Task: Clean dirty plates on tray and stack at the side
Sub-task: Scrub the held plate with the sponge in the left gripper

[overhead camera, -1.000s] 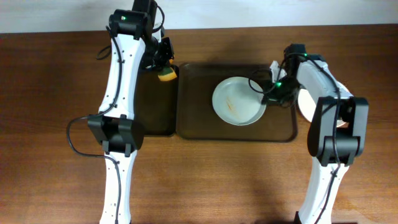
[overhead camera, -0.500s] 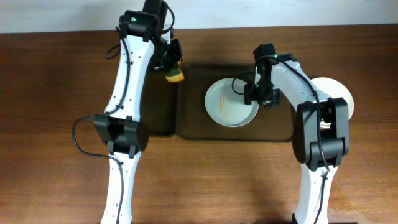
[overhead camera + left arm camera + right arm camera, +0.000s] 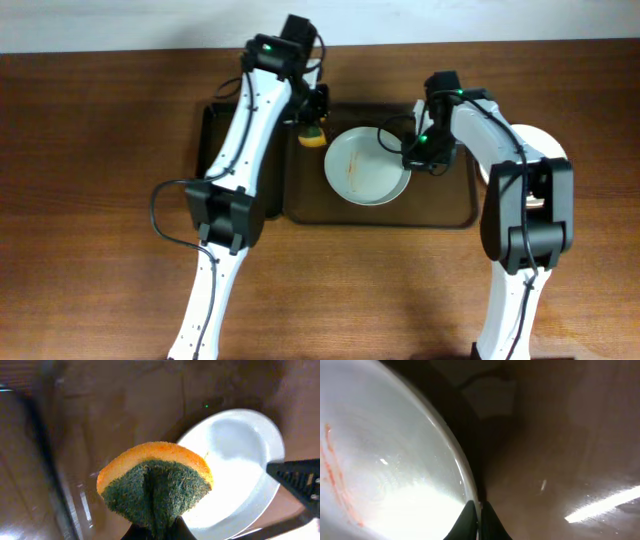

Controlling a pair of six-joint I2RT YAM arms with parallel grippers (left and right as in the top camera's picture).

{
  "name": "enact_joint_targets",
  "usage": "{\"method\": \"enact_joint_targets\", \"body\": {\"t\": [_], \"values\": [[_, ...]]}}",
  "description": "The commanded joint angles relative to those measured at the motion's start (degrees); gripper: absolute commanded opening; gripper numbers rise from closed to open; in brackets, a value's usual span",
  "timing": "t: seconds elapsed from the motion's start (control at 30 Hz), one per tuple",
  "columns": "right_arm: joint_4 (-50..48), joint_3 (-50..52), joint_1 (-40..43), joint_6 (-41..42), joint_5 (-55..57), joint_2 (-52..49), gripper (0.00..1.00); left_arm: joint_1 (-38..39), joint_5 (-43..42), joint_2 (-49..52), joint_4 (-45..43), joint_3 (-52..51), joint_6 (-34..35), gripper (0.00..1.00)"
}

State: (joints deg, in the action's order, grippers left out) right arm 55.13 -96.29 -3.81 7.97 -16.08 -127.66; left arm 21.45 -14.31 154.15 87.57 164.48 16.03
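Orange-brown streaks (image 3: 352, 168) are on the white plate and the sponge hovers next to it. Next, my left gripper wipes across the plate (image 3: 366, 182) before my right gripper stacks it.
A white plate (image 3: 364, 166) with thin orange-brown streaks lies on the dark-brown tray (image 3: 440, 205). My right gripper (image 3: 411, 152) is shut on this plate's right rim; the right wrist view shows the rim (image 3: 465, 480) pinched between the fingers (image 3: 479, 510). My left gripper (image 3: 313, 128) is shut on an orange and green sponge (image 3: 313, 137), held just left of the plate above the tray. In the left wrist view the sponge (image 3: 156, 480) hangs in front of the plate (image 3: 240, 460). More white plates (image 3: 550, 150) lie on the table right of the tray, partly hidden by the right arm.
A narrower black tray (image 3: 215, 135) lies left of the brown tray, mostly under the left arm. The wooden table (image 3: 90, 200) stretches to both sides and to the front.
My left gripper has carried the sponge rightward from the black tray to the plate's left edge. My right gripper has drawn the plate a little to the left on the tray.
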Motion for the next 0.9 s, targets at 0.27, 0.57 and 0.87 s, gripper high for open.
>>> {"method": "enact_joint_targets", "body": {"t": [0.27,0.57,0.87], "values": [[-5.9,7.04,3.15,3.45,-4.94,-0.15,0.04,7.78,-2.47,14.05,-3.15,0.5,-15.65,0.0],[-5.86,7.04,3.15,3.45,-4.92,-0.17,0.04,11.8,3.19,17.03,-1.25,0.52,-3.91,0.0],[-5.73,7.04,3.21,3.41,-4.33,-0.17,0.04,9.79,28.98,17.07,5.31,0.5,23.87,0.0]]}}
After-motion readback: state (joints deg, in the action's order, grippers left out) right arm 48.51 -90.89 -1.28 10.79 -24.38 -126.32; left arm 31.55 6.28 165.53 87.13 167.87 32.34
